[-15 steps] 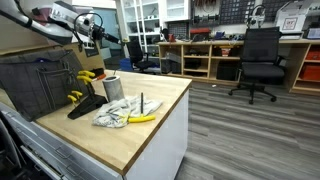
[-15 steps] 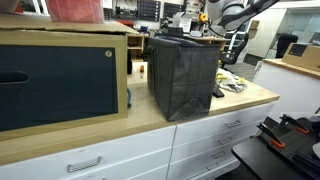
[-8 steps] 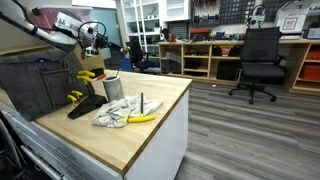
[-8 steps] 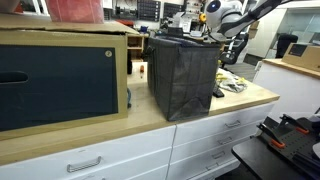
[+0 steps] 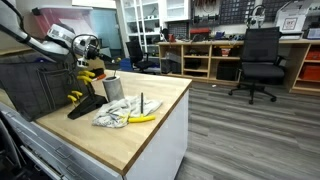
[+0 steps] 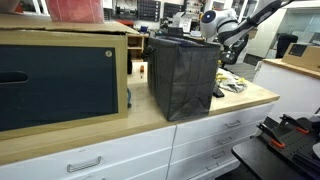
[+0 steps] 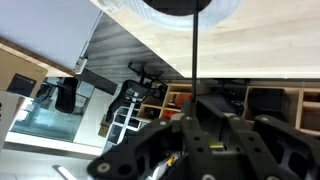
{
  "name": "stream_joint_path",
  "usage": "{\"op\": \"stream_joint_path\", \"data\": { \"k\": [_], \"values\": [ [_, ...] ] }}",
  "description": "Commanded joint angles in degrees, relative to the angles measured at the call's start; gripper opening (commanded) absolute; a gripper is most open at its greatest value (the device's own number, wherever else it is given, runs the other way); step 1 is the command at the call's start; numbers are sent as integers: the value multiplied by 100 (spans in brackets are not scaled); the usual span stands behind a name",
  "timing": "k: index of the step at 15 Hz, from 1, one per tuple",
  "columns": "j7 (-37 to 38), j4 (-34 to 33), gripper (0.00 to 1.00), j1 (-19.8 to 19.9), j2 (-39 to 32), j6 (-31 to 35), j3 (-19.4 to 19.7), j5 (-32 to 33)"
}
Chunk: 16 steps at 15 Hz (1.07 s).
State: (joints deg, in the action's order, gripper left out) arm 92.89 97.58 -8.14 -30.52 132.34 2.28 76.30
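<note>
The black rod is pointing from my gripper toward the metal cup's opening. I should keep moving the rod down until it sits inside, then let go.
In the wrist view my gripper is shut, and a thin black rod runs out from between its fingers toward a round, dark-mouthed cup on the wooden top. The gripper hangs above the back of the table, beside the dark fabric bag and over yellow-handled tools. The metal cup stands just below and in front of it. From behind the bag the white forearm, wrist and gripper show.
On the wooden tabletop lie a white cloth, a yellow-handled tool with its dark shaft upright, and a black block. A cardboard box stands next to the bag. An office chair is across the floor.
The arm has swung left and down toward the bag and the yellow tools. The gripper has stayed shut. Nothing on the table has moved.
</note>
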Motion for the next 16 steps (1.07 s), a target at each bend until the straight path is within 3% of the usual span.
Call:
{"op": "stream_joint_path", "data": {
  "k": [1, 7, 16],
  "values": [
    [379, 633, 3, -62, 306, -141, -85, 359],
    [809, 1214, 3, -34, 643, -249, -225, 489],
    [1308, 2140, 3, 175, 1276, -288, -344, -37]
  ]
}}
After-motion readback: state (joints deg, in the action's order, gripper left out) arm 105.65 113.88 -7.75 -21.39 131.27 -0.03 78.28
